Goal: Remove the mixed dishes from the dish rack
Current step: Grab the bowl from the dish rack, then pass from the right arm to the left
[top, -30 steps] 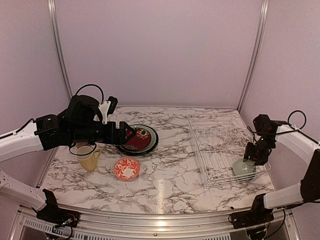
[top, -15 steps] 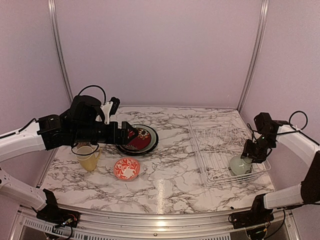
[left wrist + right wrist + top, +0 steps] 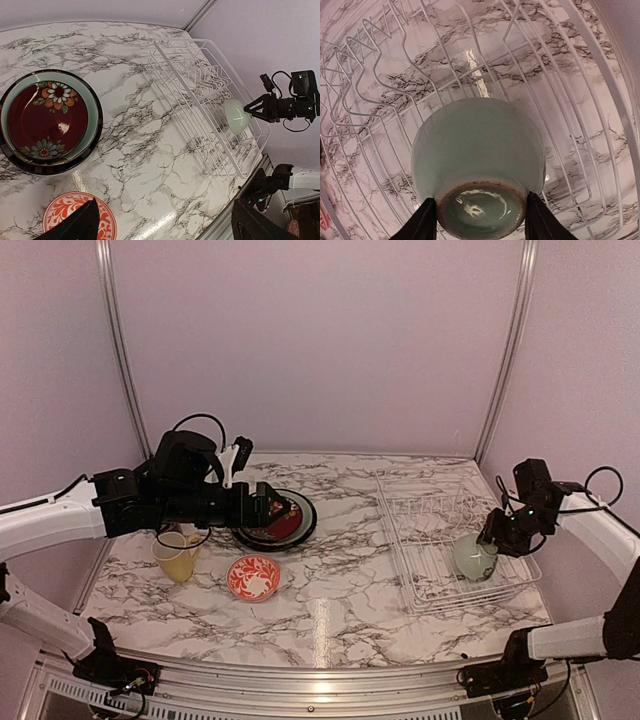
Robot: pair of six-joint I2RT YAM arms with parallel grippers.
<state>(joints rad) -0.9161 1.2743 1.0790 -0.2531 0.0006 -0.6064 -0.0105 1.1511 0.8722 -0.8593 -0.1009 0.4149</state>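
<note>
My left gripper continues to go toward the bowl's rim (image 3: 457,558) and closes there, since my right gripper is on the pale green bowl's foot (image 3: 481,207) and the bowl's rim is free.
The white wire dish rack (image 3: 437,502) stands at the right. My right gripper (image 3: 490,539) is shut on the foot of a pale green bowl (image 3: 471,557), holding it tilted just above the rack's near right corner. In the right wrist view the bowl (image 3: 477,142) hangs bottom toward the camera, with my right gripper (image 3: 481,221) clamped on both sides of its foot ring. My left gripper (image 3: 266,508) hovers open and holding nothing over the stacked plates (image 3: 296,521). A yellow mug (image 3: 178,559) and a red patterned bowl (image 3: 253,577) sit on the table at the left.
The left wrist view shows the red flowered plate (image 3: 42,120) on top of the stack, the rack (image 3: 200,90) with no other dishes in it, and the table's near metal edge (image 3: 220,225). Purple walls enclose the marble table (image 3: 340,580).
The right gripper has lifted the pale green bowl up and a little left from the rack floor, tilting it. The left arm has shifted slightly right over the plates.
</note>
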